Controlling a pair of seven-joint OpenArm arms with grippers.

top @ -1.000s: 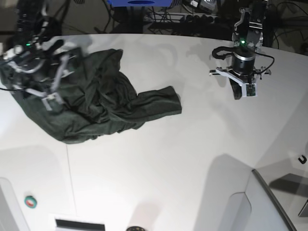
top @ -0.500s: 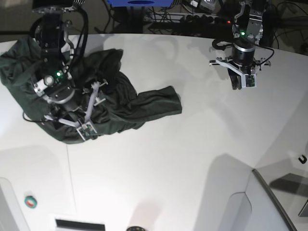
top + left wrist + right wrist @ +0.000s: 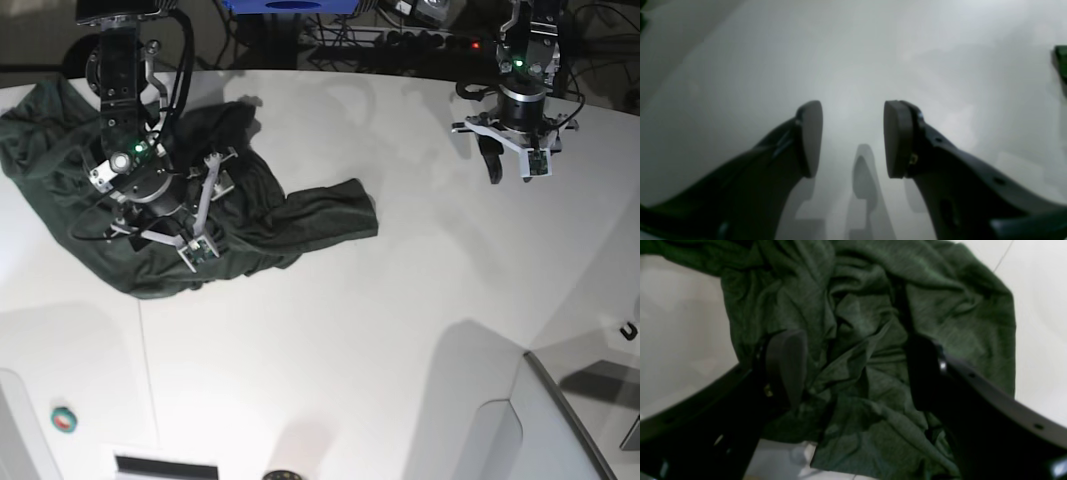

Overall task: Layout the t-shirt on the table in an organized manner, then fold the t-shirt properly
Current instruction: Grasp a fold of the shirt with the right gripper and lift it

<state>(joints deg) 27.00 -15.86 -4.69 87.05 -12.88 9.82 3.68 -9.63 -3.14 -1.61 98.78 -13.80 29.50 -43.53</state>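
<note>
The t-shirt's bunched folds point(image 3: 250, 195) are under my right gripper and far from my left gripper, so my right gripper should first spread the cloth out toward the table's middle point(image 3: 330, 130).
The dark green t-shirt point(image 3: 300, 215) lies crumpled on the left part of the white table point(image 3: 400, 330), one end stretching toward the middle. My right gripper point(image 3: 208, 208) hovers over its bunched centre. In the right wrist view the right gripper point(image 3: 855, 366) is open, wide jaws above the t-shirt's folds point(image 3: 867, 323) and no cloth pinched. My left gripper point(image 3: 510, 172) hangs at the far right over bare table. In the left wrist view the left gripper point(image 3: 853, 140) is open and empty, with a sliver of the t-shirt point(image 3: 1061, 60) at the right edge.
A raised grey-white panel point(image 3: 560, 430) with a dark edge fills the near right corner. A small green and red round thing point(image 3: 64, 419) sits near the front left. A thin dark seam point(image 3: 148, 370) crosses the table. Cables and a blue object point(image 3: 290, 8) lie behind the back edge.
The right arm swung from the far left onto the middle of the t-shirt, uncovering the cloth's left end. The left arm drew back toward the far edge and its jaws opened.
</note>
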